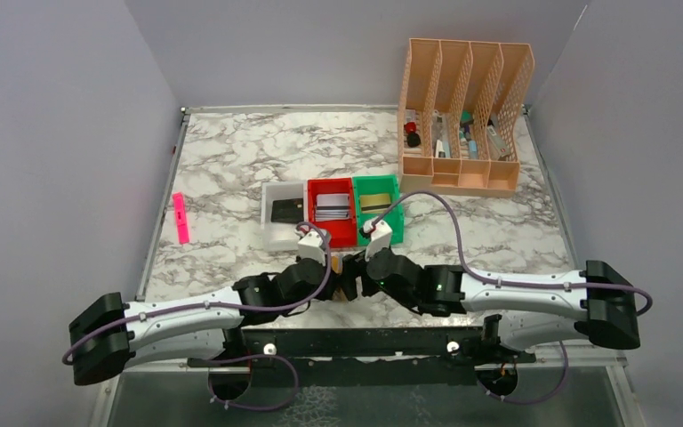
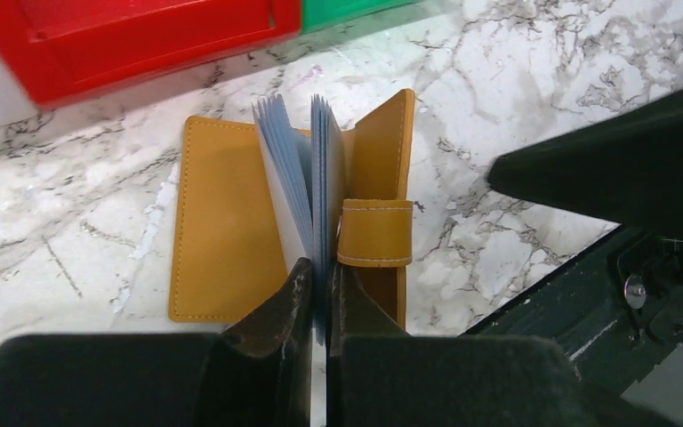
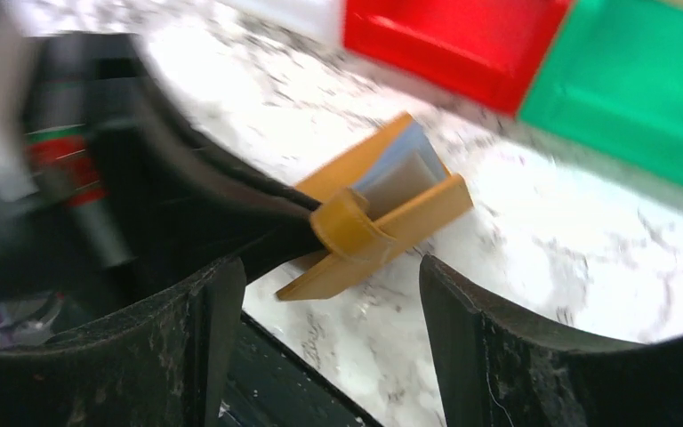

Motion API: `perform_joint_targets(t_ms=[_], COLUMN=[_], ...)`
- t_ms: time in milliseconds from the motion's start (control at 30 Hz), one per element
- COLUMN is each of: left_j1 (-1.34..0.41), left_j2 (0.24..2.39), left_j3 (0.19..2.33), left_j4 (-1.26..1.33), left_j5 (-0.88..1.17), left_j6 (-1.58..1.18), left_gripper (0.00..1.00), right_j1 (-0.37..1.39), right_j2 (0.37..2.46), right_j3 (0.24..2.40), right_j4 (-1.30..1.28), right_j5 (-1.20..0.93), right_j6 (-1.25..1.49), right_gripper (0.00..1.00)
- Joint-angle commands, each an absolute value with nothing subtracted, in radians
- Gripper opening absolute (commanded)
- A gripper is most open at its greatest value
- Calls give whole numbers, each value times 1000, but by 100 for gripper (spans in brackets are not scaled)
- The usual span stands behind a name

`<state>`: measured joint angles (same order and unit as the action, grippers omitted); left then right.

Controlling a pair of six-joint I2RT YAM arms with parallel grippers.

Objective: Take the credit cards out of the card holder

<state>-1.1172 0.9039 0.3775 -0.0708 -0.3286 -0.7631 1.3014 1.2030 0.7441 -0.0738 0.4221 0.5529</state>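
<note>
The card holder's strap-side cover is standing up next to the blue sleeves my left gripper pinches [image 2: 320, 178], so I should first open that gripper and lay the cover [image 2: 381, 151] flat.
The tan-brown card holder [image 2: 222, 231] lies open on the marble table near the front edge, its pale blue sleeves [image 2: 307, 178] standing up and its strap tab [image 2: 374, 233] on the right. My left gripper [image 2: 320, 285] is shut on the near edge of the blue sleeves. In the right wrist view the card holder [image 3: 382, 209] sits ahead of my right gripper [image 3: 333, 285], which is open and empty, a little short of it. In the top view the holder [image 1: 349, 274] is mostly hidden between the two grippers. No loose card shows outside the holder.
A white bin [image 1: 283, 213], a red bin [image 1: 332, 209] and a green bin [image 1: 377, 205], each with cards inside, stand just beyond the holder. A peach file organiser [image 1: 462, 116] stands at the back right. A pink marker [image 1: 180, 218] lies at the left.
</note>
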Motion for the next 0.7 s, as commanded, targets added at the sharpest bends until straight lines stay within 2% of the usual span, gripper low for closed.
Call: perform_joint_targets(t_ms=[0,100,167,267,667], left_j1=[-1237,-1308,-1337,-1357,-1362], left_j2=[994,1063,1092,1114,1113], left_j3=[468,506,522,536,533], left_j4=[-133,-167,-172,-171,-150], left_j5=[-595,-682,-714,-736,-690], left_j6=[-816,-850,-860,-873,-849], left_gripper=[0,0,0,0,0], right_j1=[1301,1302,1301,1299,1230], right_j2=[1257,1262,1262,1290,1339], right_j3=[766,754,742,742,627], right_j4=[-249,-246,-243,-308,-217], right_j5=[542,548,576,618,514], right_j6=[889,926,929,963,989], right_gripper=[77,74,69,68,63])
